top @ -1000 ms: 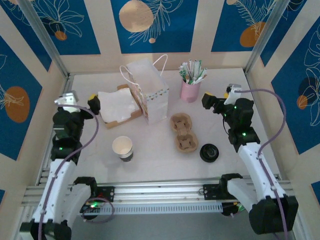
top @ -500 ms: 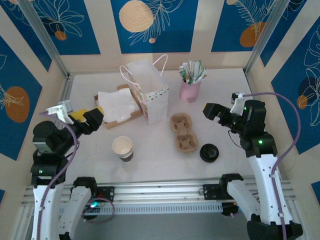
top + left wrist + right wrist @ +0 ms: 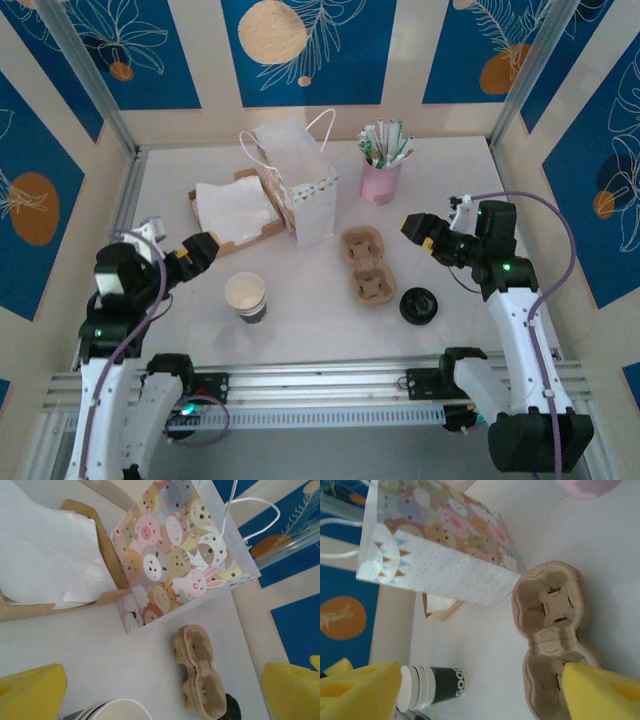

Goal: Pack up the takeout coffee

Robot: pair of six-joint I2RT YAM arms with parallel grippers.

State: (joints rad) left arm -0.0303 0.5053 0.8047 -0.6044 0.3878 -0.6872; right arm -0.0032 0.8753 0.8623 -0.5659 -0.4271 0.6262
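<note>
The paper cups are standing one inside the other in a stack [image 3: 426, 686]. Next, my left gripper moves in beside them while my right gripper pulls the top cup [image 3: 245, 290] out.
The takeout coffee with its lid on is out of view. A stack of lidless dark paper cups [image 3: 245, 296] with white insides stands at front left, also at the bottom edge of the left wrist view [image 3: 112, 711] and in the right wrist view [image 3: 427, 687]. A loose black lid [image 3: 419, 304] lies at front right. My left gripper [image 3: 200, 250] hovers open just left of and behind the cups, its yellow fingers [image 3: 30, 692] wide apart. My right gripper [image 3: 415, 228] is open too, to the right of the cardboard cup carrier [image 3: 365, 265], nothing between its fingers [image 3: 602, 692].
A paper bag [image 3: 300, 185] printed with cartoon animals stands upright at mid-back. A cardboard box of white napkins [image 3: 235, 210] sits to its left. A pink cup of straws [image 3: 381, 170] stands to its right. The walls close in on three sides.
My left gripper has swung down and toward the near side, close to the cups. My right gripper has come lower and a little left, toward the carrier.
</note>
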